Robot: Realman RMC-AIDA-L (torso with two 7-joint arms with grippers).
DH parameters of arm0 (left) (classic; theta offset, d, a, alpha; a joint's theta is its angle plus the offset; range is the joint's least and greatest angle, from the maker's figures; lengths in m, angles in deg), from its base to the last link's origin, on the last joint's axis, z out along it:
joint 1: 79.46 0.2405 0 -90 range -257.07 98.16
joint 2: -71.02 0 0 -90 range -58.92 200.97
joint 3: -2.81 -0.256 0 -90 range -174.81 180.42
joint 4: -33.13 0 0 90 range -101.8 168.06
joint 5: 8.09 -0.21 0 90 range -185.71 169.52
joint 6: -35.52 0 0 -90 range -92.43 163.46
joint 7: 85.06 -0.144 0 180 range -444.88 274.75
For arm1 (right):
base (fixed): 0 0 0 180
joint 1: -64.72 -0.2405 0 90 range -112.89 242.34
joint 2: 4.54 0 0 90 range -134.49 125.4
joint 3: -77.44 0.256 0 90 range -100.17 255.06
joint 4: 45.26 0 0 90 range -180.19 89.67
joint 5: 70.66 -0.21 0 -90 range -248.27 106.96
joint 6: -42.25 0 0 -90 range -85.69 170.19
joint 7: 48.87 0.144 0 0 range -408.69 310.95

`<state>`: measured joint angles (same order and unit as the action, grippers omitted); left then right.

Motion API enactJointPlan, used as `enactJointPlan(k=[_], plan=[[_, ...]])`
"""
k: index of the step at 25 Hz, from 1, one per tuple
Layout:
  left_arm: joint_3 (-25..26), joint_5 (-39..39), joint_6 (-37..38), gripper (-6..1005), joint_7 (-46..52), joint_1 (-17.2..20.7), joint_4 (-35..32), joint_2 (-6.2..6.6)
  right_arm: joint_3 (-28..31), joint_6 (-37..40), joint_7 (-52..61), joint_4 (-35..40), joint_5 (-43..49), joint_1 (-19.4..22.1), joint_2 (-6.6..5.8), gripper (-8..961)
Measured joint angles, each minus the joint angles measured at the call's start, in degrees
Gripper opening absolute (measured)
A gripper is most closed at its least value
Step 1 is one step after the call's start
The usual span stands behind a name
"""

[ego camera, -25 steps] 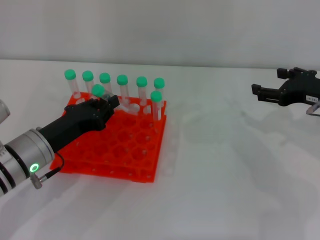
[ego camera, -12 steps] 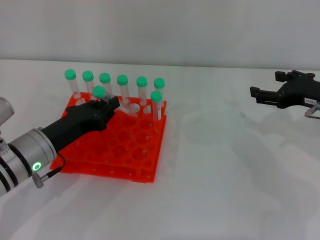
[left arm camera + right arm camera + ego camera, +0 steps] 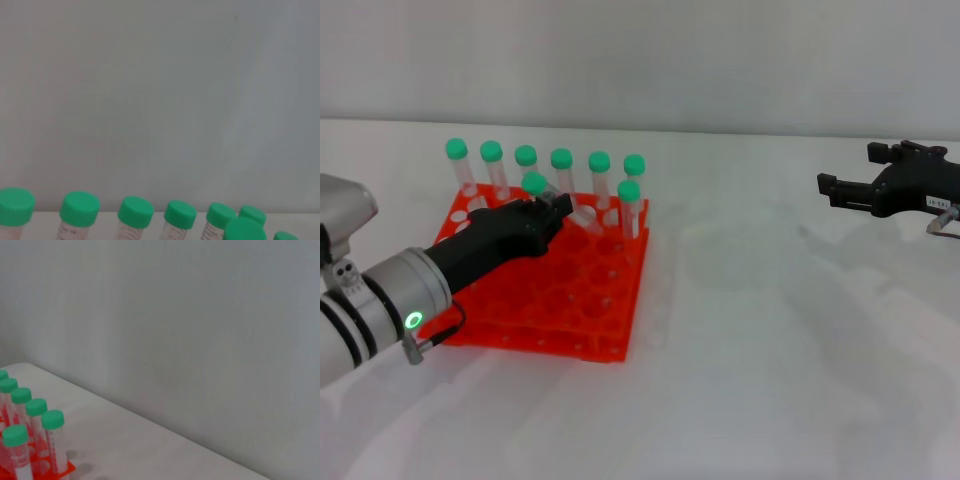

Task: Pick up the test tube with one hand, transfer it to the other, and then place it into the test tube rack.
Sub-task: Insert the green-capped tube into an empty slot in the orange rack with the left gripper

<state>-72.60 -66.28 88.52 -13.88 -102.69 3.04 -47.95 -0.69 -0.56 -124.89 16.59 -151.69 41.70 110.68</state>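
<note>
My left gripper should keep swinging the test tube more upright, as the tilted test tube's lower end (image 3: 593, 226) is in a free rack hole (image 3: 601, 233), and let go of it there.
The orange-red test tube rack (image 3: 570, 300) stands on the white table at the left. Several green-capped tubes stand in its back row (image 3: 561, 160), and one more (image 3: 629, 192) stands at the right in the second row. My left gripper (image 3: 558, 207) reaches over the rack's back part and is shut on a tilted test tube (image 3: 534, 184), cap up and to the left, lower end towards the rack holes. My right gripper (image 3: 850, 172) hovers open and empty far to the right. The left wrist view shows green caps (image 3: 135, 212) and the tops of tubes, with the wall and a strip of table behind them. The right wrist view shows capped tubes (image 3: 52, 421) and a rack corner (image 3: 66, 470).
The table is white with a plain grey wall behind it. White table surface (image 3: 780, 330) lies between the rack and my right gripper, with nothing on it.
My left gripper has moved a little to the right over the rack, and the tube in it has tilted further. The rack has shifted slightly left. My right gripper has barely moved.
</note>
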Motion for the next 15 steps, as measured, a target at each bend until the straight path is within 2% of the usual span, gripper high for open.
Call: enactJointPlan(k=[7, 15], plan=[[0.0, -1.71, -1.76, 192, 0.36, -2.45, 1.23, 0.07, 0.0, 0.01, 0.02, -0.13, 0.0, 0.0, 0.09, 848], [-0.05, -3.26, -4.21, 206, 1.33, -3.57, 1.25, -0.03, 0.0, 0.37, 0.04, -0.28, 0.0, 0.0, 0.09, 848]])
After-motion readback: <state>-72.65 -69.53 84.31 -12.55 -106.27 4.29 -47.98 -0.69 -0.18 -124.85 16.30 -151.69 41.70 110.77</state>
